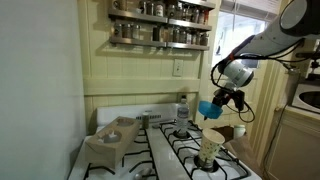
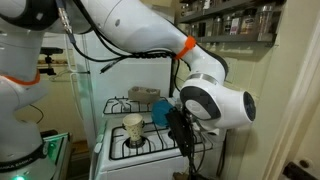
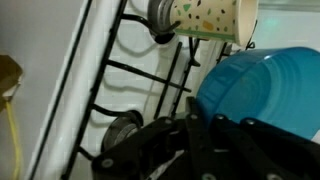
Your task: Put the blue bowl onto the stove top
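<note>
I should keep the blue bowl (image 1: 209, 110) gripped because it is still hanging in the air near the paper cup. I should next bring it over the open grate (image 1: 184, 141) and lower it before I let go.
The blue bowl (image 1: 209, 109) hangs in the air above the stove top (image 1: 170, 148), held by my gripper (image 1: 221, 101). In the wrist view the bowl (image 3: 260, 85) fills the right side, with my dark gripper fingers (image 3: 200, 135) closed against its rim. The stove top is white with black burner grates (image 3: 140, 75). In an exterior view my gripper (image 2: 178, 122) hangs over the stove (image 2: 135, 148), and the bowl shows in its fingers.
A pale patterned paper cup (image 1: 211, 146) stands on a front burner; it also shows in the wrist view (image 3: 212, 18) and in an exterior view (image 2: 133, 128). A beige tray (image 1: 108, 134) lies on the stove's left. A spice rack (image 1: 160, 22) hangs above.
</note>
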Tool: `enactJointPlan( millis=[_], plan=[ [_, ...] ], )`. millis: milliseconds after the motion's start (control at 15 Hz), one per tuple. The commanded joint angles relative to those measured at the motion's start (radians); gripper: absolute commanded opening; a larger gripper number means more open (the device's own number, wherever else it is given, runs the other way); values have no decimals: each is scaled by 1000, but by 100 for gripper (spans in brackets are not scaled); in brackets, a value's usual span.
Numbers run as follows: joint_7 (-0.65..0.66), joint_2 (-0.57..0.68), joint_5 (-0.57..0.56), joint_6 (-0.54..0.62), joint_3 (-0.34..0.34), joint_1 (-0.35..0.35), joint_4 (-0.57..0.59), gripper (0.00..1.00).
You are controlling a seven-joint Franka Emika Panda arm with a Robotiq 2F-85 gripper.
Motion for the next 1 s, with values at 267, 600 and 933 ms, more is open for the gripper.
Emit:
enactJointPlan(
  millis=[267, 600, 933],
  plan=[
    [-247, -49, -59, -142, -63, 122, -47, 1],
    [-185, -179, -82, 73, -112, 204, -192, 1],
    [-49, -304, -67, 392, -128, 272, -361, 1]
  ],
)
